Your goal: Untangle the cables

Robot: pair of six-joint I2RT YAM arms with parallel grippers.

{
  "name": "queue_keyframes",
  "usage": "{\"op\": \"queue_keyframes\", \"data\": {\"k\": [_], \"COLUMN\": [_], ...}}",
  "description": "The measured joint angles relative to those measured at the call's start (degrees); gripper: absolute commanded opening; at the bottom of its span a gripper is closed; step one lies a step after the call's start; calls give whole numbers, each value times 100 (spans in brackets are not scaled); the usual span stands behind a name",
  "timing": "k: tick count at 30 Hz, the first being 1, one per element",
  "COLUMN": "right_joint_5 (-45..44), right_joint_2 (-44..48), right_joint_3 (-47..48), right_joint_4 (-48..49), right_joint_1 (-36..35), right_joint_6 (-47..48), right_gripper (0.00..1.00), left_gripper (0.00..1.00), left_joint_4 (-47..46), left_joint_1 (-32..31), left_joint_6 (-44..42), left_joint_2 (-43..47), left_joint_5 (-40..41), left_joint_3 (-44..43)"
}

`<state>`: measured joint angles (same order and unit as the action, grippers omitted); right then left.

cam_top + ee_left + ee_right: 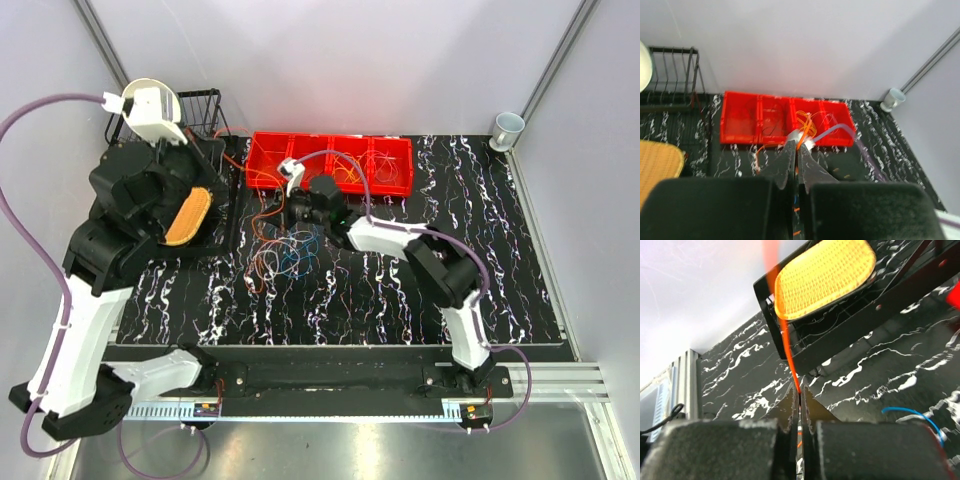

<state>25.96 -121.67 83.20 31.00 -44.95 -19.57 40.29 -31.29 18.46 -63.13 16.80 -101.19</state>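
My left gripper should open and take the orange cable lower, below my right gripper, then lift it clear, since it holds the cable far above the tangle.
A tangle of thin cables in orange, blue and white lies on the black marbled table in front of the red tray. My right gripper is low over the table's left middle, shut on an orange cable that rises steeply up and to the left. My left gripper is high above the table and shut, with an orange strand leaving its tips. A blue cable lies right of the right gripper. More cable loops lie in the tray's compartments.
A black wire dish rack stands at the back left with a woven orange plate and a white plate. A white cup sits at the back right corner. Purple arm hoses hang at the left.
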Motion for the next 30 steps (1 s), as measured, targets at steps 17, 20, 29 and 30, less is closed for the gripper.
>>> {"op": "queue_keyframes", "data": {"k": [17,20,29,30], "right_joint_5": [682,964,1567,1589], "right_joint_2": [2297,2286,2072,2037], "right_joint_3": [-1217,-1298,-1353,-1353], "right_joint_4": [-240,-254,114,144], "right_joint_1": [850,881,1130,1158], "right_joint_6": [76,-20,-501,-551], "right_gripper": [0,0,0,0], "left_gripper": [0,0,0,2], "left_joint_4": [-778,-1182,-2302,-2398], "left_joint_1": [7,7,4,4], "left_joint_6": [586,704,911,920], "left_joint_2": [317,-201,-909,-935], "left_joint_5": [-142,-479,-1003,-1047], "left_joint_3": [3405,3602,3958,3971]}}
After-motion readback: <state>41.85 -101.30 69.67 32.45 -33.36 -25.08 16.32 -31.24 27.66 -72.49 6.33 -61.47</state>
